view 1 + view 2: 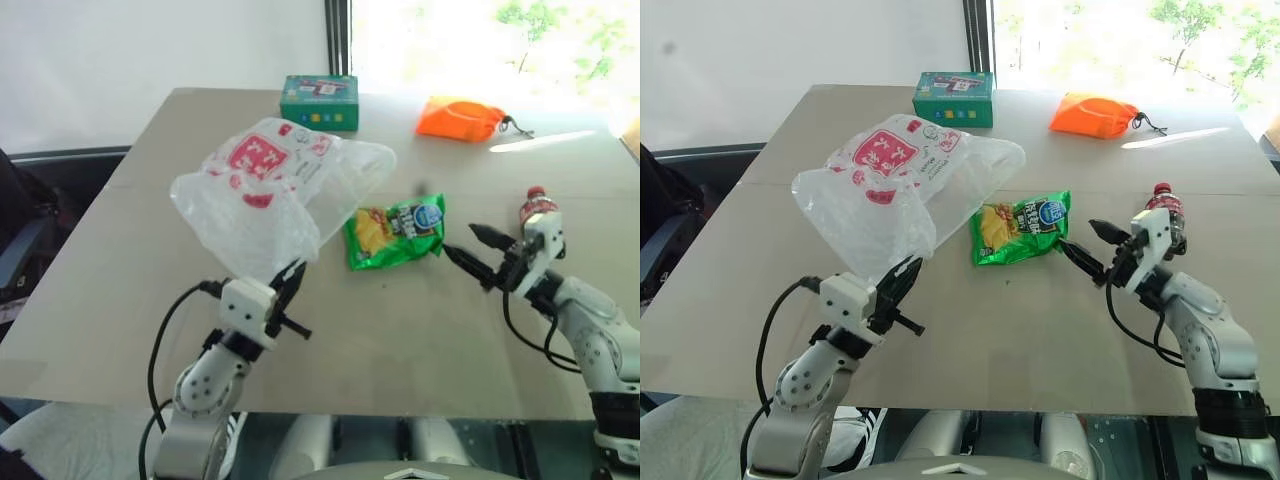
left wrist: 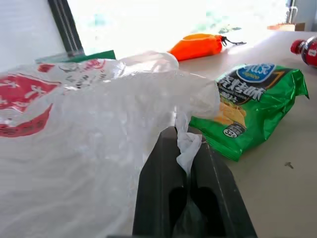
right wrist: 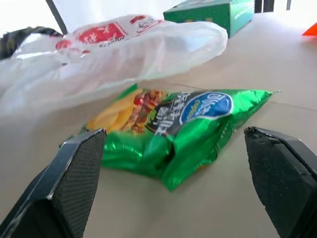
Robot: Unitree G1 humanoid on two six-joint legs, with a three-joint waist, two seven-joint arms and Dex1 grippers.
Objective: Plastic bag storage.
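The bag's near edge (image 1: 283,264) is held by my left gripper. Next, my right gripper grabs the green snack packet by its blue-logo end (image 1: 431,222) and brings it into the bag.
The plastic bag (image 1: 270,190), translucent white with red print, billows above the table's left half. My left gripper (image 1: 290,283) is shut on the bag's near edge, and a twist of film (image 2: 187,148) is pinched between its fingers. A green snack packet (image 1: 395,232) lies flat at the table's middle, just beside the bag's right side. My right gripper (image 1: 470,247) is open, pointing at the packet from the right, a short way off it. In the right wrist view the packet (image 3: 173,129) lies between the spread fingers (image 3: 74,173).
A red-capped bottle (image 1: 535,210) lies on its side just behind my right wrist. An orange drawstring pouch (image 1: 460,118) lies at the far right, and a green box (image 1: 320,102) stands at the far middle. The table's front edge (image 1: 330,408) is close below both arms.
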